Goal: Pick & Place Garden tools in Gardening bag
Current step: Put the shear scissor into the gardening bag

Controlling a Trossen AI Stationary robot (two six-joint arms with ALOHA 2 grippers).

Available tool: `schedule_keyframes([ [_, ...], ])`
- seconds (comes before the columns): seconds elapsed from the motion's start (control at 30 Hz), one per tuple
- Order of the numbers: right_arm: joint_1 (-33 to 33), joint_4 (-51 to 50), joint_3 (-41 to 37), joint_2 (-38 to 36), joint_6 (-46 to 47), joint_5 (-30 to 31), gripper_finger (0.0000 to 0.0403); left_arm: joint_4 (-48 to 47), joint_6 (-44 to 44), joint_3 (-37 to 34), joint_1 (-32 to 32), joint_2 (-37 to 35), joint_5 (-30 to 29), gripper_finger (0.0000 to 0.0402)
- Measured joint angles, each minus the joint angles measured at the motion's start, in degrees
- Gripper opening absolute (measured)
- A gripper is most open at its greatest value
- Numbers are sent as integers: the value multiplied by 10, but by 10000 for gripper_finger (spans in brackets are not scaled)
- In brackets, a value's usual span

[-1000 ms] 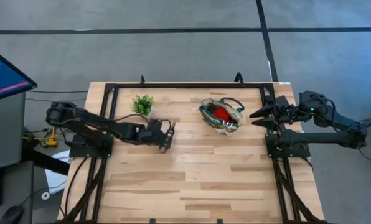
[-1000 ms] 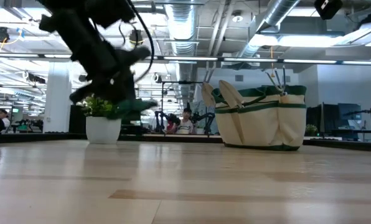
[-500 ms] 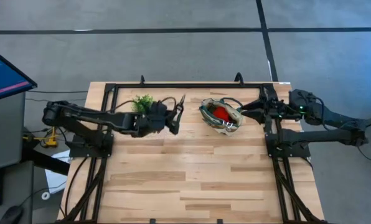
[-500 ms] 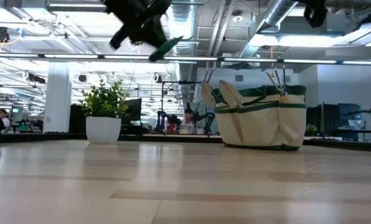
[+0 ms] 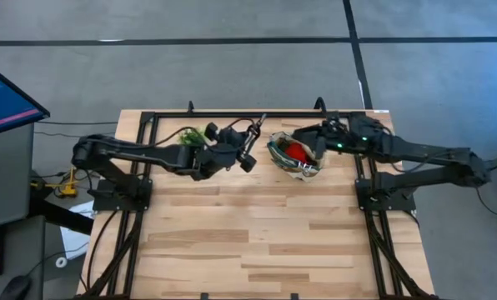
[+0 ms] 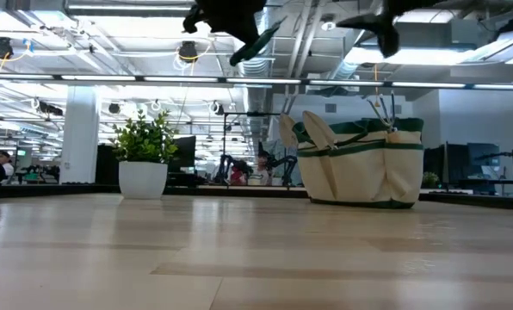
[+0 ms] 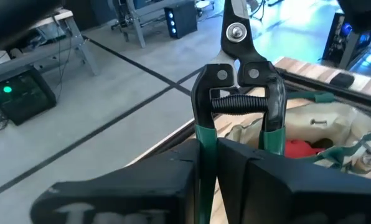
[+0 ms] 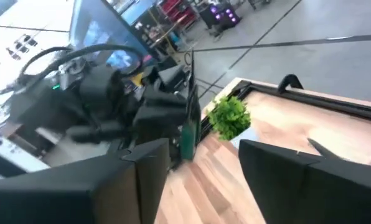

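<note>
My gripper will lower the pruning shears into the bag, which will stay open because the gardening bag's opening gapes wide around the red piece.
The cream gardening bag with green trim stands upright on its base at the table's far middle; it also shows in the low view. A red piece lies inside it. My left gripper is shut on the dark pruning shears with green handles, high above the table, just left of the bag. My right gripper hangs open and empty over the bag's right side, its fingers wide apart. My left gripper pinches just one of the shears' two green handles between its two fingers, just behind the spring. The fingers lie along the shears. The blades point ahead past the fingertips, up and toward the table's far right. The shears are lifted clear.
A small green plant in a white pot stands at the far left, close under my left arm; it also shows in the low view. A black frame runs along the table's edges. The near half of the wooden table is bare.
My left gripper has risen from low over the table and gone toward the far right, up to the bag, carrying the shears lifted clear with the blades now tipped upward. My right gripper has gone from the table's right edge leftward to above the bag.
</note>
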Motion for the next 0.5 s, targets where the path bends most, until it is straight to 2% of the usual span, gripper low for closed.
schedule_keyframes([
  [0.23, -4, 134, 0, 86, 1, -20, 224, 2, 2, 4, 0, 16, -1, 17],
  [0.5, -4, 225, 0, 173, 27, -44, 222, 18, 2, 5, 0, 16, 7, 17],
])
